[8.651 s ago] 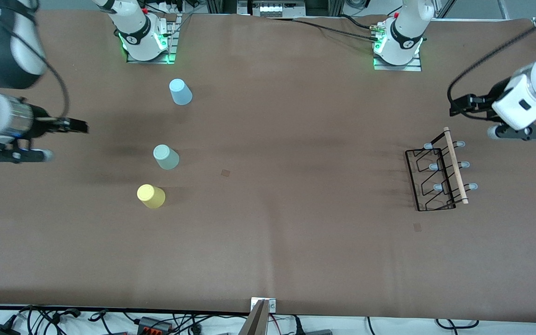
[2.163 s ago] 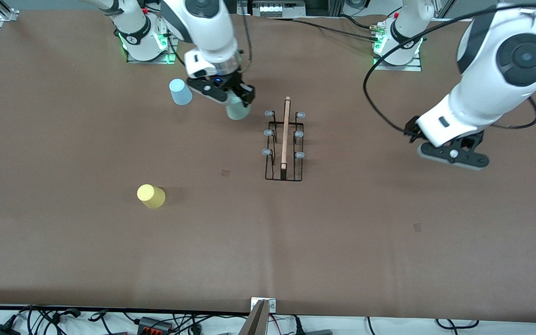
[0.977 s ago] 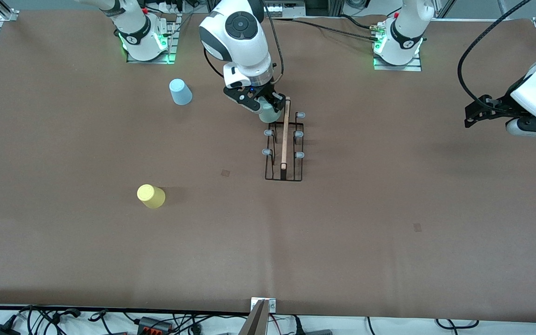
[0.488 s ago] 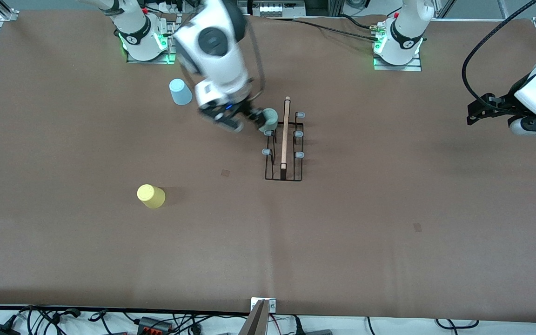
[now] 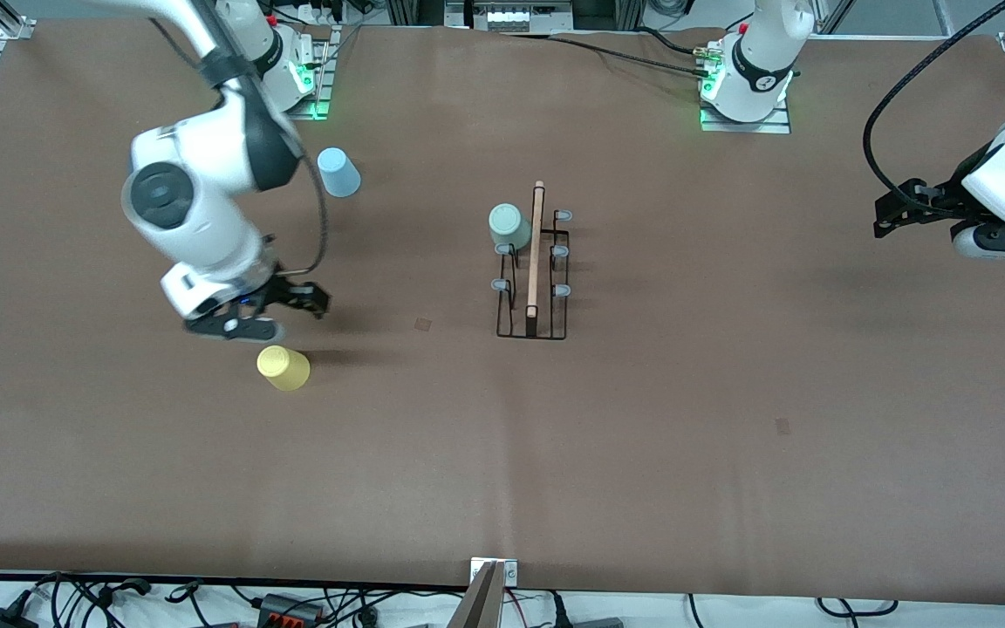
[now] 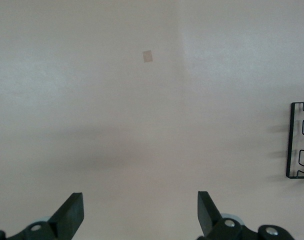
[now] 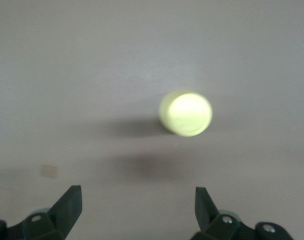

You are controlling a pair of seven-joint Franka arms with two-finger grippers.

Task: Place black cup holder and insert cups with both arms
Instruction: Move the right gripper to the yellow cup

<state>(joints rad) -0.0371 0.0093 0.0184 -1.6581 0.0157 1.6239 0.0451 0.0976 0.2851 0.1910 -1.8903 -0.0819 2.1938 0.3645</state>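
Note:
My gripper will lower the yellow cup (image 5: 283, 367) over the peg and the cup will tilt loosely, since the free peg's blue tip (image 5: 500, 283) is much narrower than the cup.
The black cup holder (image 5: 546, 331) stands upright at the table's middle, its wooden rod (image 5: 536, 253) on top. The grey-green cup (image 5: 509, 226) sits upside down on the peg nearest the robots' bases, on the right arm's side. The light blue cup (image 5: 338, 172) and the yellow cup (image 5: 284, 367) stand upside down toward the right arm's end. My right gripper (image 5: 309, 302) is open and empty in the air beside the yellow cup (image 7: 186, 113), with its fingers wide apart (image 7: 137, 207). My left gripper (image 5: 885, 215) waits open (image 6: 139, 215) over the left arm's end; the holder's edge (image 6: 299, 145) shows there.
Two small tape marks (image 5: 422, 324) (image 5: 782, 426) lie on the brown table. The arm bases (image 5: 276, 78) (image 5: 747, 87) stand along the table's edge farthest from the front camera. Cables lie along the front edge (image 5: 293, 602).
My right gripper has let go of the grey-green cup on the holder's peg and swung away to beside the yellow cup. The left arm has hardly moved.

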